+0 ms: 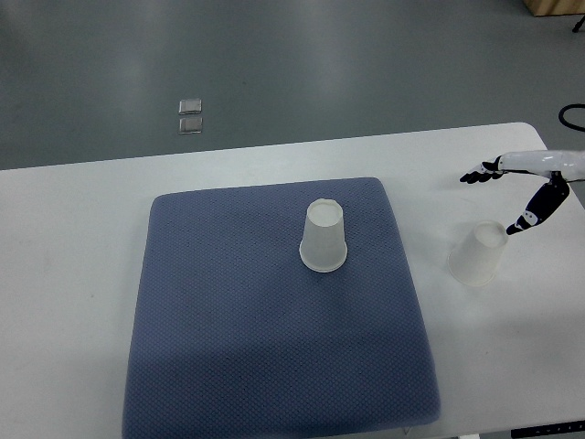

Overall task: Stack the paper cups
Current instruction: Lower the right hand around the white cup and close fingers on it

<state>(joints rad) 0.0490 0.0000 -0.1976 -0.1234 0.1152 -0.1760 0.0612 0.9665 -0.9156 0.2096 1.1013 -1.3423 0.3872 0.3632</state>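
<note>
The second cup (477, 253) will fit deep over the cup on the blue mat when I lower it, because both cups get narrower toward their upturned bottoms (324, 213).
One white paper cup (324, 238) stands upside down on the blue mat (228, 320), near its upper middle. A second white paper cup (478, 252) stands upside down on the white table, right of the mat. My right hand (512, 187) comes in from the right edge, just above and right of that second cup. Its fingers are spread and hold nothing. One dark fingertip (517, 226) hangs close beside the cup's top without gripping it. The left arm does not show.
The white table (73, 274) ends at a far edge with grey floor beyond. Two small clear squares (190, 115) lie on the floor. A dark cable (572, 115) shows at the right edge.
</note>
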